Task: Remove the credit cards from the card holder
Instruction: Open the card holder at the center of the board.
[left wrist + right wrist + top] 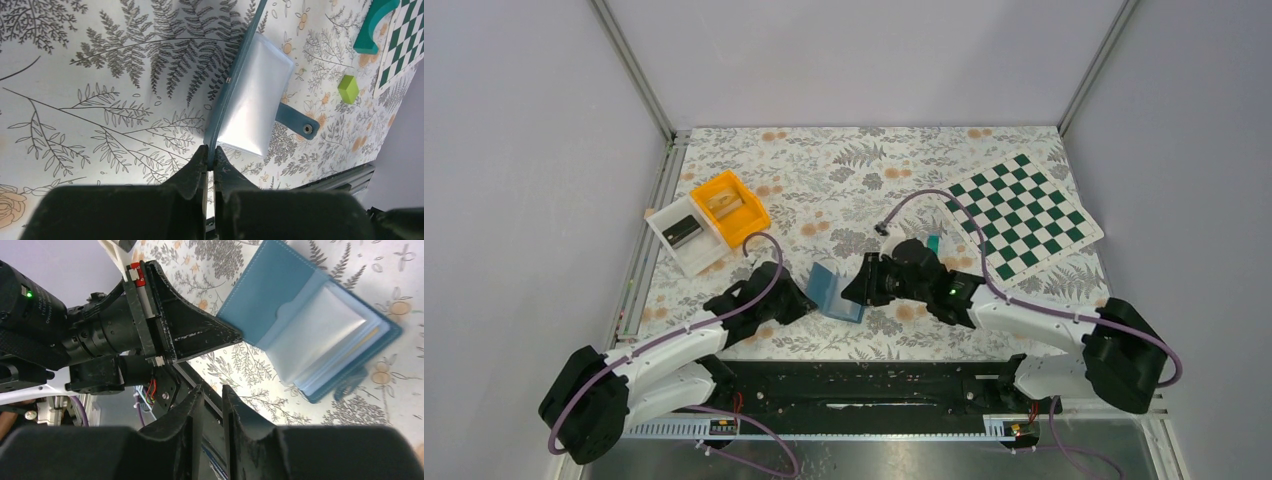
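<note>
The card holder's cover (231, 90) stands up in my left gripper, so my left gripper should open and press the cover flat while my right gripper steadies the sleeves (258, 95).
The blue-teal card holder (836, 291) lies open on the floral table, between the two grippers. My left gripper (211, 156) is shut on the edge of its cover (235, 85), with clear sleeves (255, 100) beside it. The right wrist view shows the holder (270, 295) spread open, with a tan card edge (374, 333) inside the sleeves. My right gripper (212, 390) is empty, its fingers a narrow gap apart, short of the holder. A curved teal block (932, 243) lies by the right arm and shows in the left wrist view (372, 25). A lime-green cube (348, 89) lies near it.
An orange bin (729, 207) and a white bin (686, 235) stand at the back left. A green-and-white chequered mat (1022, 215) lies at the back right. The black base rail (874, 385) runs along the near edge.
</note>
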Robot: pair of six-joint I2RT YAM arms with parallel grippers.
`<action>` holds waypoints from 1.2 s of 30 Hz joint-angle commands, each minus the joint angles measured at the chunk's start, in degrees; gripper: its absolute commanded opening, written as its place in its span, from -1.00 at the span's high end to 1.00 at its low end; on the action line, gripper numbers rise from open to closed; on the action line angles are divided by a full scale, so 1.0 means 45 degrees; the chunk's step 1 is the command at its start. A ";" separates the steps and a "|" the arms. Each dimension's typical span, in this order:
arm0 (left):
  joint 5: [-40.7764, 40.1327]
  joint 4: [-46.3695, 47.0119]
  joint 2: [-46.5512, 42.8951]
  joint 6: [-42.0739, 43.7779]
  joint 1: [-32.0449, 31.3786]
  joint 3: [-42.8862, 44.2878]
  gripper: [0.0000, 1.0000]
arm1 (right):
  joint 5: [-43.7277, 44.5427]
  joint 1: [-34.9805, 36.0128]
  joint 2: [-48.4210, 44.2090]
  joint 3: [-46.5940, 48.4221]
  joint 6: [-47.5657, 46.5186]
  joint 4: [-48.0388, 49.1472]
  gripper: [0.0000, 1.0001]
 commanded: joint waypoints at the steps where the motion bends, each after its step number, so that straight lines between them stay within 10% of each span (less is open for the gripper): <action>1: -0.0284 0.0921 -0.0054 -0.0565 -0.0088 -0.0412 1.00 | 0.0705 0.0648 0.1249 0.0851 0.0011 0.0197 0.50; 8: -0.0066 0.0739 0.0258 -0.0001 -0.0088 -0.0168 0.99 | 0.1792 0.0609 0.2966 0.1277 -0.0265 -0.0452 0.56; 20: -0.0731 -0.1900 -0.0829 0.1787 -0.0093 0.1921 0.14 | 0.2769 0.0109 0.3189 0.0187 -0.0341 -0.0840 0.61; 36: 0.4852 0.0821 0.2556 0.3777 -0.1221 0.4771 0.17 | 0.3088 -0.0027 0.3430 -0.0086 -0.0300 -0.0727 0.65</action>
